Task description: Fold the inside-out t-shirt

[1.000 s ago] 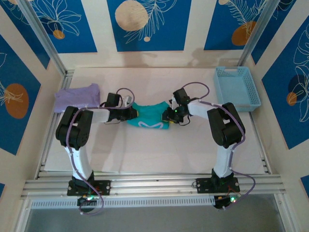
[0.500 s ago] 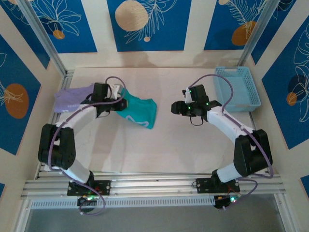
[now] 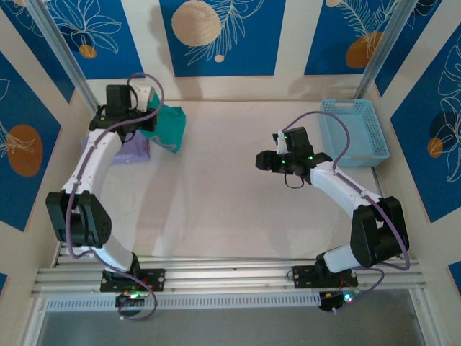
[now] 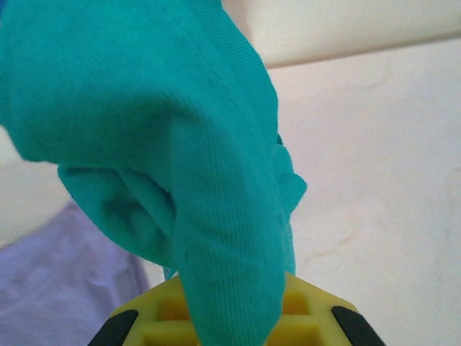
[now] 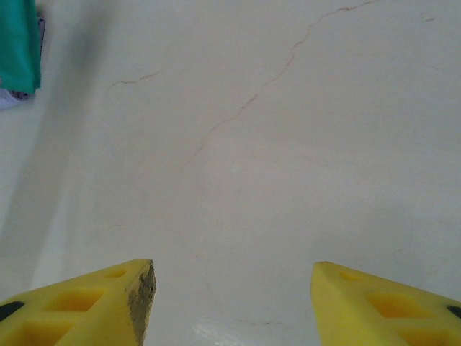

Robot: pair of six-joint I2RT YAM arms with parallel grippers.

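Observation:
The folded teal-green t-shirt (image 3: 171,128) hangs over the lavender shirt's edge, so I should keep moving my left gripper across the flat lavender shirt (image 3: 131,151) and let go there.
The teal-green t-shirt (image 3: 164,126) hangs in a folded bundle from my left gripper (image 3: 148,115) at the back left, above the edge of the lavender shirt. In the left wrist view the teal cloth (image 4: 180,166) drapes over my yellow fingers (image 4: 302,317), which are shut on it. My right gripper (image 3: 263,160) hovers over the bare tabletop right of centre. Its yellow fingers (image 5: 101,310) stand apart with nothing between them, and a strip of the teal t-shirt (image 5: 18,43) shows at that view's top left corner.
A lavender-purple folded shirt (image 3: 132,151) lies at the far left under the left arm, also seen as a lavender patch (image 4: 65,288). A light-blue basket (image 3: 353,131) stands at the back right. The white tabletop (image 3: 223,194) stretches between the arms.
My left gripper carried the t-shirt from the table's middle up and to the back left corner. My right gripper let go, opened and drew back to the right.

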